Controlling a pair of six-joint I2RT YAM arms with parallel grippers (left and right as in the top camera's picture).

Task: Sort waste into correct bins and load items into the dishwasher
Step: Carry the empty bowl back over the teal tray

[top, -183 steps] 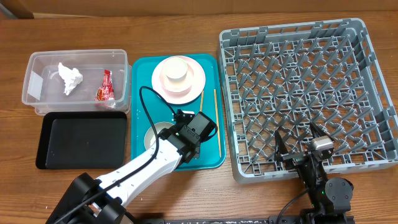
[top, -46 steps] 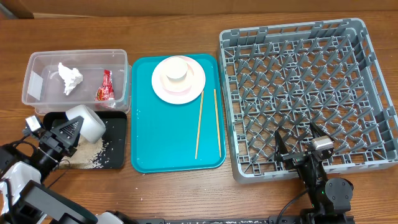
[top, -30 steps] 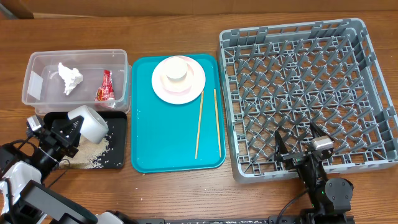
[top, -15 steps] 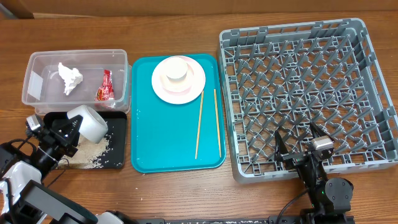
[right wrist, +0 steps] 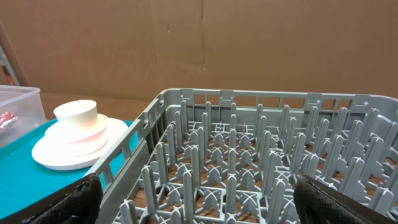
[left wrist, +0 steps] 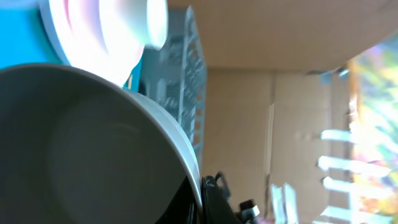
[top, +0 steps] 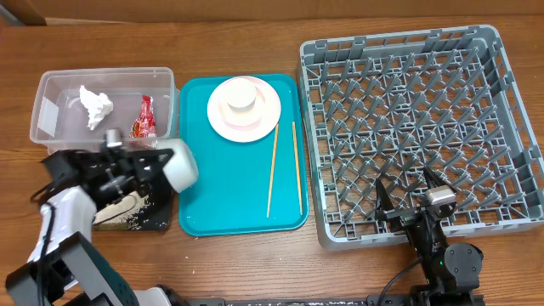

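Note:
The white bowl's inside (left wrist: 81, 155) is empty and the teal tray's front (top: 223, 181) is free, so my left gripper should keep levelling and lowering the bowl until it sits there.
My left gripper (top: 158, 164) is shut on the rim of a white bowl (top: 180, 166), held on its side over the black tray's right end, at the teal tray's edge. The bowl (left wrist: 74, 143) fills the lower left of the left wrist view. Rice grains (top: 129, 220) lie in the black tray (top: 161, 223). The tissue wad (top: 95, 106) and red wrapper (top: 144, 119) lie in the clear tub (top: 51, 85). A pink plate (top: 263, 115) with a white cup (top: 242, 95) and two chopsticks (top: 272, 170) rest on the teal tray. My right gripper (top: 412, 197) is open over the grey rack's (top: 416, 110) front edge.
The teal tray (top: 221, 195) lies between the bins and the rack. The right wrist view shows the rack's pegs (right wrist: 249, 155), the plate (right wrist: 62, 152) with the cup (right wrist: 76, 112), and a cardboard wall behind. Bare wooden table runs along the front.
My left arm has swung the bowl to the right, from over the black tray's middle to its right end beside the teal tray. The right arm has not moved.

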